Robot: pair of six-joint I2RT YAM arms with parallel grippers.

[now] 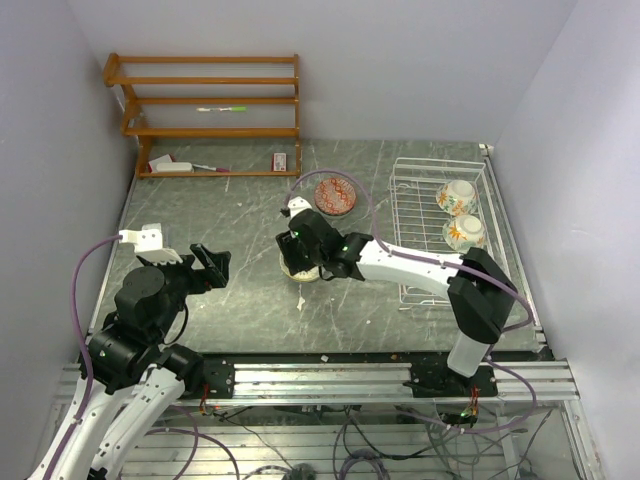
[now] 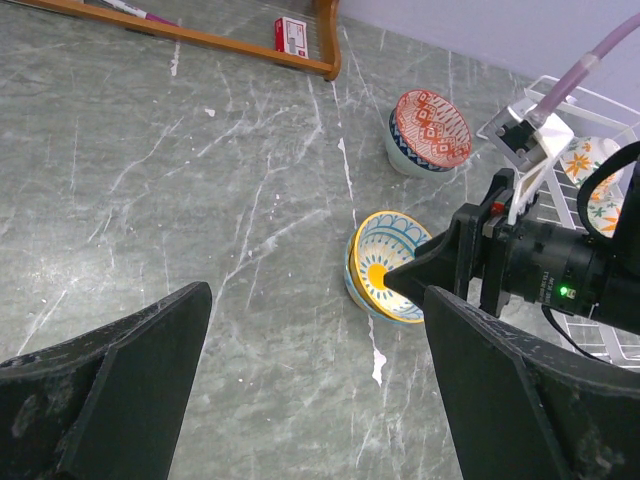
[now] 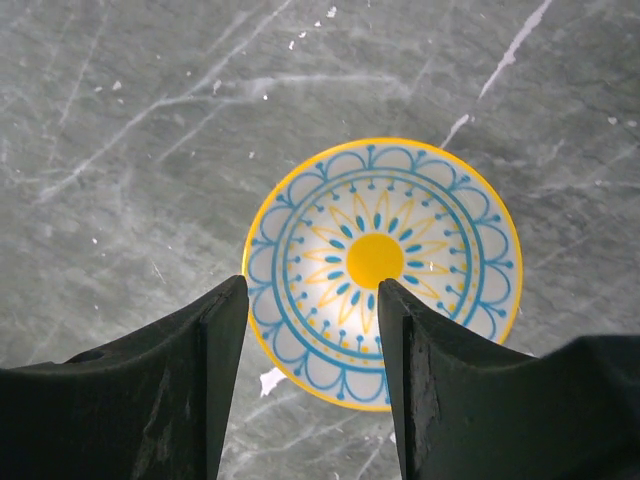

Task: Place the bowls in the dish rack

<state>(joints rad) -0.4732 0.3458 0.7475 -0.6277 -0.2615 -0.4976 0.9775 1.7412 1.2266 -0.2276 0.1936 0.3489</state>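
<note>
I should move away from the middle of the bowl, get the bowl's left edge (image 3: 282, 362) centered between my fingers and then close them, because my right gripper's outer finger is over the teal-yellow bowl's rim (image 3: 256, 322).
A teal-yellow bowl (image 3: 400, 240) stands on the grey table, left of centre (image 1: 300, 272). My right gripper (image 3: 312, 290) is open just above its left side, with one finger over the rim and one over the inside; from above it (image 1: 298, 252) covers most of the bowl. A red-brown bowl (image 1: 335, 196) stands behind it. The white wire dish rack (image 1: 430, 160) at the right holds two orange floral bowls (image 1: 456, 196) (image 1: 465, 232). My left gripper (image 1: 215, 266) is open and empty above bare table, left of the teal-yellow bowl (image 2: 385, 270).
A brown wooden shelf unit (image 1: 205, 110) stands at the back left with a pen and a small red box (image 1: 280, 160). Grey walls close in on the left, back and right. The right arm's purple cable loops over the red-brown bowl.
</note>
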